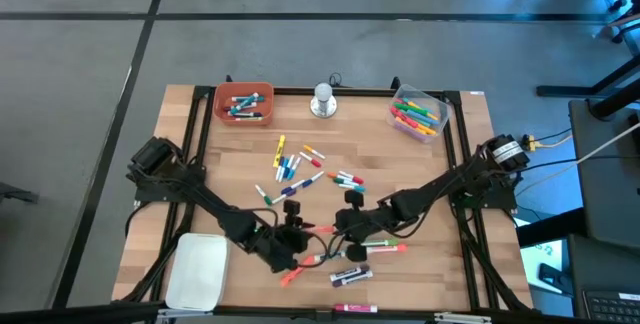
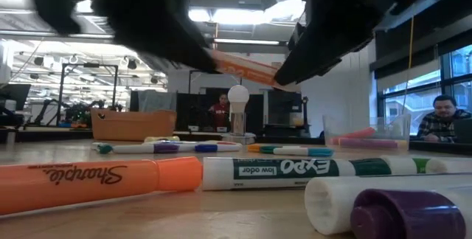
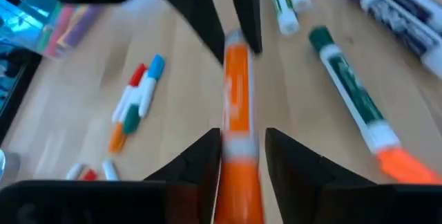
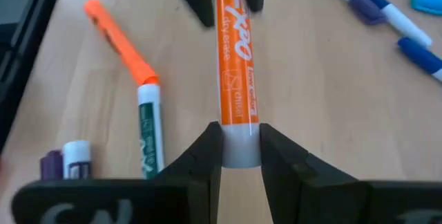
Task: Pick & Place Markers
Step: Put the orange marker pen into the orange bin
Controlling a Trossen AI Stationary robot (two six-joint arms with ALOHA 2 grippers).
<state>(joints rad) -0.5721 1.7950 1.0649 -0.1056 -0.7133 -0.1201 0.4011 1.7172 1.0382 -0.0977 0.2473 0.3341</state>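
Observation:
The red-brown bin [image 1: 243, 104] stands on my left gripper's side, so next my right gripper hands over the orange marker's cap end [image 3: 239, 191] for my left gripper to carry there.
An orange marker [image 4: 235, 65] hangs in the air between my two grippers, over the near middle of the table. My right gripper [image 4: 240, 148] is shut on its white end. My left gripper [image 3: 243, 148] comes from the opposite side, and its fingers stand on either side of the marker's orange cap end [image 3: 238, 175]. A gap shows beside one finger, so this gripper is open. In the high view the left gripper [image 1: 300, 236] and the right gripper [image 1: 345, 226] meet tip to tip. Several loose markers [image 1: 300, 164] lie flat on the wood. My right gripper pinches the orange marker's white end [image 4: 240, 137] between its two fingers. It comes slanting down from the table's right, and the marker sticks out forward past the fingertips, in line with them. The marker [image 2: 247, 69] is lifted clear of the table, nearly level.
A red-brown bin [image 1: 243, 103] and a clear bin [image 1: 417, 114], both holding markers, stand at the far edge with a silver knob-like object [image 1: 322, 100] between them. A white tray [image 1: 197, 269] lies near left. A green marker [image 4: 148, 131] and a purple marker [image 1: 350, 276] lie under the grippers.

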